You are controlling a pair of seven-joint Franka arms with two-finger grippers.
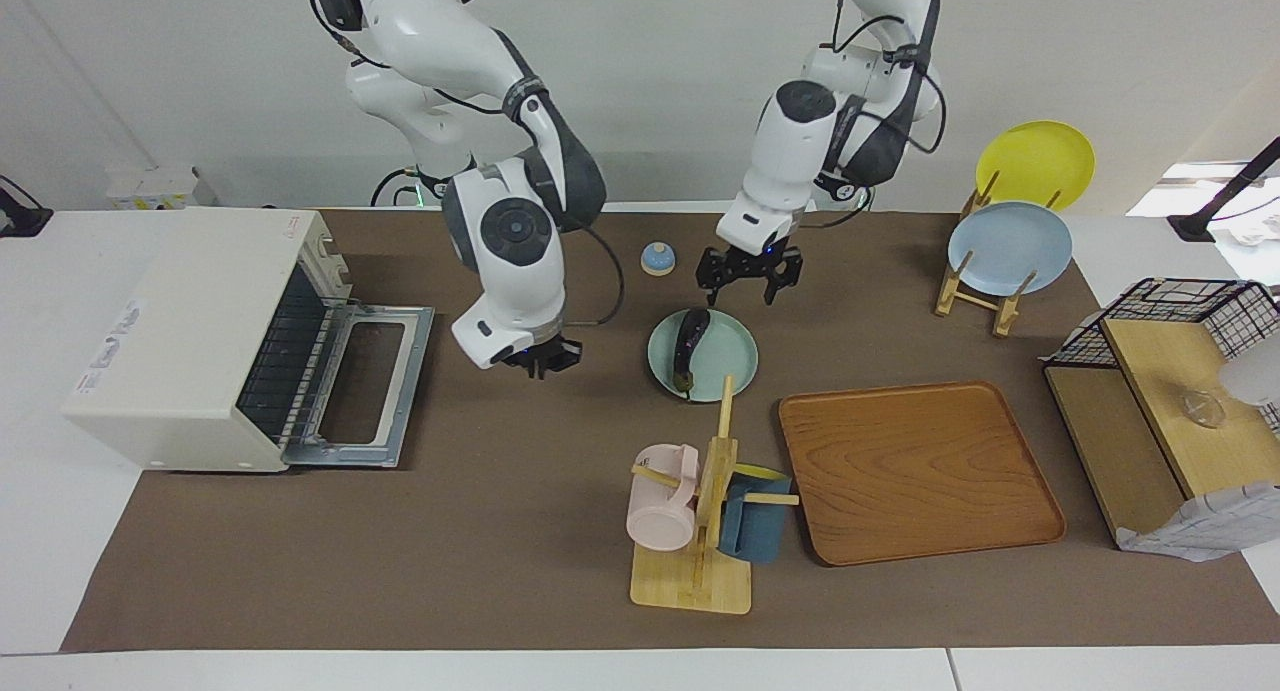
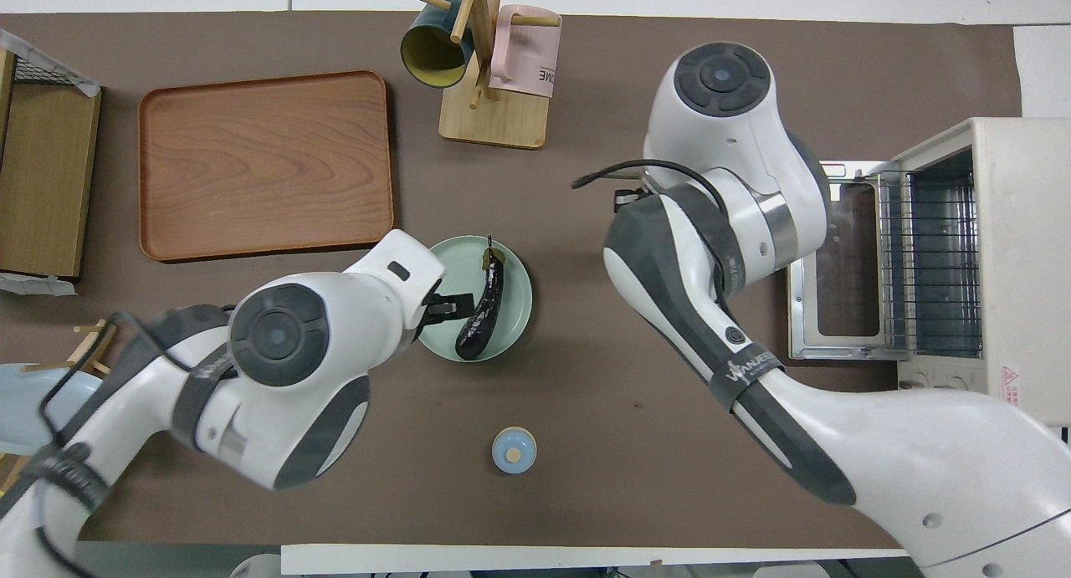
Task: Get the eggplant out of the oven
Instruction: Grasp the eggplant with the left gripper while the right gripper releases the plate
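Observation:
I should pick up the eggplant (image 2: 483, 315) with my left gripper and bring it over to the wooden tray (image 2: 266, 166), because the tray is across the plate from my right gripper.
The eggplant (image 1: 690, 337) lies on a round pale green plate (image 1: 725, 363) at mid-table; it also shows in the overhead view (image 2: 479, 312) on the plate (image 2: 512, 285). The oven (image 1: 190, 331) stands at the right arm's end with its door (image 1: 365, 386) folded down; its wire rack (image 2: 937, 260) holds nothing. My left gripper (image 1: 750, 279) is open and empty, up in the air over the plate's rim beside the eggplant. My right gripper (image 1: 540, 361) hangs over bare table between the plate and the oven door, holding nothing.
A small blue bell (image 1: 657, 259) sits nearer to the robots than the plate. A mug tree (image 1: 700, 511) and a wooden tray (image 1: 920, 471) lie farther out. A plate rack (image 1: 1005, 256) and a wire-basket shelf (image 1: 1170, 401) stand at the left arm's end.

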